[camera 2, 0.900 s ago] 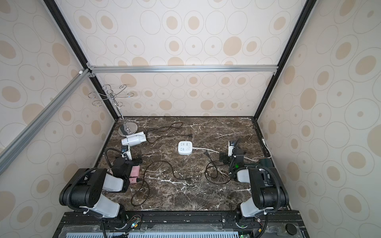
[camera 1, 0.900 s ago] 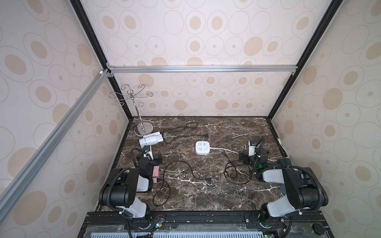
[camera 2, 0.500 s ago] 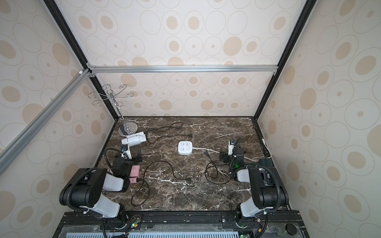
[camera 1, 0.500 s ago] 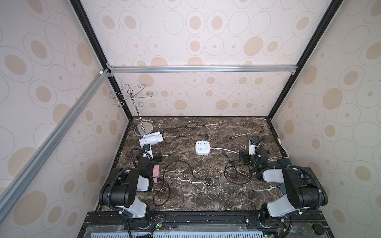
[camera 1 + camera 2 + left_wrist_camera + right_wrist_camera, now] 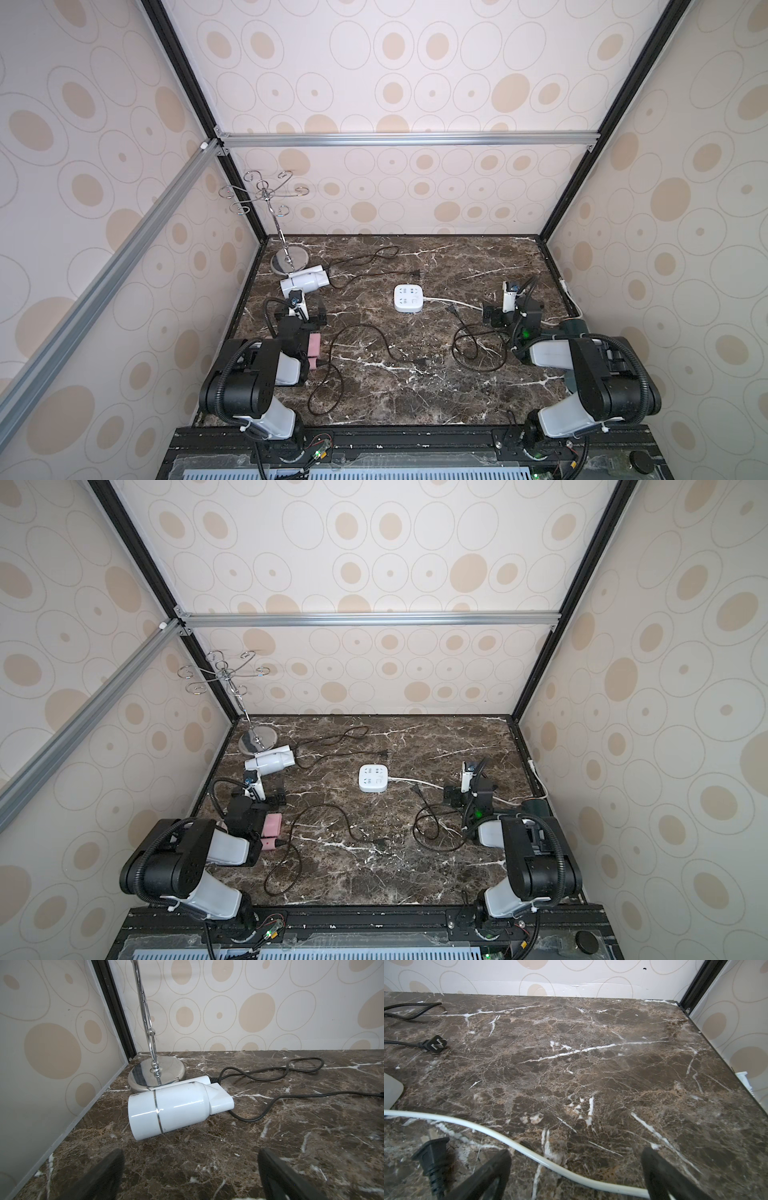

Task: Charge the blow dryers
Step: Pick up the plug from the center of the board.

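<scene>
I can see that my left gripper faces the white blow dryer's body (image 5: pixel 304 281) while the plug of the blow dryer's cord lies near the socket block, so my right gripper should pick up that plug (image 5: pixel 415 274) first.
The white blow dryer (image 5: pixel 305 282) (image 5: pixel 270 762) (image 5: pixel 172 1109) lies on its side at the back left, its black cord looping away to a loose plug (image 5: pixel 415 273). My left gripper (image 5: pixel 302 311) (image 5: pixel 190 1155) stands open just in front of it, with nothing between its fingers. The pink blow dryer (image 5: pixel 314 351) (image 5: pixel 272 827) lies half under my left arm. The dark green blow dryer (image 5: pixel 575 326) peeks out beside my right arm. My right gripper (image 5: pixel 512 311) (image 5: pixel 576 1154) is open above the socket block's white cable (image 5: pixel 488 1128), with a black plug (image 5: pixel 432 1155) beside one finger.
The white socket block (image 5: pixel 409 298) (image 5: pixel 374 778) sits mid-table with none of its outlets in use. A chrome hook stand (image 5: pixel 286 262) (image 5: pixel 156 1073) fills the back left corner, touching the white dryer. Black cords loop across the marble (image 5: pixel 415 399) between the arms. Walls close three sides.
</scene>
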You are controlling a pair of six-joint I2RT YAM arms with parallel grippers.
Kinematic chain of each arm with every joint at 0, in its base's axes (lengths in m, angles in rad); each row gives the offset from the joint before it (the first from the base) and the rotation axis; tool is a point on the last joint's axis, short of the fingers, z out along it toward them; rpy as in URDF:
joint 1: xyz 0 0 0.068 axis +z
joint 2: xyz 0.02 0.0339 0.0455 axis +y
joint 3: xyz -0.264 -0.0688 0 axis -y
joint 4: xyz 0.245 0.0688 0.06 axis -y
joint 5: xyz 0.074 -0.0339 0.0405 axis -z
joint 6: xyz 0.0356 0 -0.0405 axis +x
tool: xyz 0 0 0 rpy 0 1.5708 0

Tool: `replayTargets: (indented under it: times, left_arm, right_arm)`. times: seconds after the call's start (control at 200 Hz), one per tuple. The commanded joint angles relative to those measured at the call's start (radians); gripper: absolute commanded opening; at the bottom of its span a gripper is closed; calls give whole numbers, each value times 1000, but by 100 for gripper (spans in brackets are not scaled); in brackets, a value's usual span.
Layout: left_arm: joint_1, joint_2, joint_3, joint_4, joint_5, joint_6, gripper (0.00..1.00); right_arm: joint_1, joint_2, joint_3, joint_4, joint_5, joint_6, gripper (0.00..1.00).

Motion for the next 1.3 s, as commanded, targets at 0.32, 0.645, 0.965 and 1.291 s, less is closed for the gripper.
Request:
replayTargets:
  times: [0.32,0.645,0.965,1.291]
  left_arm:
    - [-5,-318,246,-644,-232,-150,100]
    - [-6,-463,464,-1201,-124,-346,96]
    - [-9,-511,499,-1319,26,-377,93]
    - [-9,-411,591,-1373,156,-385,92]
  right_arm:
    - [0,-272,323,-582,-13,126,84]
    - [235,19,950,-1155,-84,-41,73]
    - [399,530,1621,-1596,-159,-263,60]
    - [451,923,2104,-1777,-180,-376,58]
